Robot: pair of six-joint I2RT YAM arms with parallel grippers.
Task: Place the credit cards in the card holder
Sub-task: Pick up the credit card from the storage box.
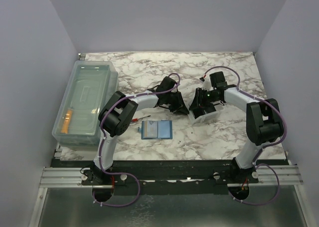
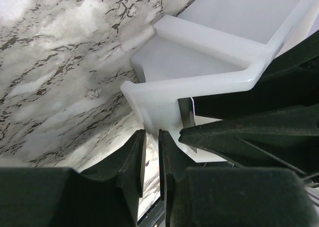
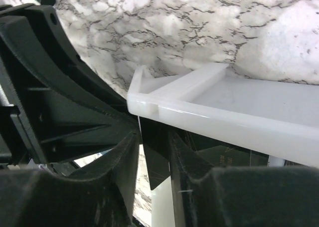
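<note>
My right gripper has the card (image 3: 156, 157) at the tray's corner while the card holder lies unheld, so next my right gripper will lift the card out of the tray and my left gripper will move over to the card holder (image 1: 143, 130).
The teal-blue card holder (image 1: 156, 129) lies open and flat on the marble table, in front of the left arm. My right gripper (image 1: 198, 110) (image 3: 154, 137) is at the corner of a shallow white tray (image 1: 208, 114) (image 3: 224, 122). Its jaws stand close around a thin flat card (image 3: 157, 157) that looks dark here and also shows edge-on in the left wrist view (image 2: 186, 119). My left gripper (image 1: 175, 107) (image 2: 152, 134) is shut on the tray's end wall, its tips on either side of it at the tray's corner (image 2: 149, 95) and beside the right gripper's fingers (image 2: 249, 137).
A large clear plastic bin (image 1: 84, 100) stands at the left edge, with a golden-orange flat piece (image 1: 67, 119) inside. A small red item (image 1: 138, 118) lies near the card holder. White walls enclose the table at the back and sides.
</note>
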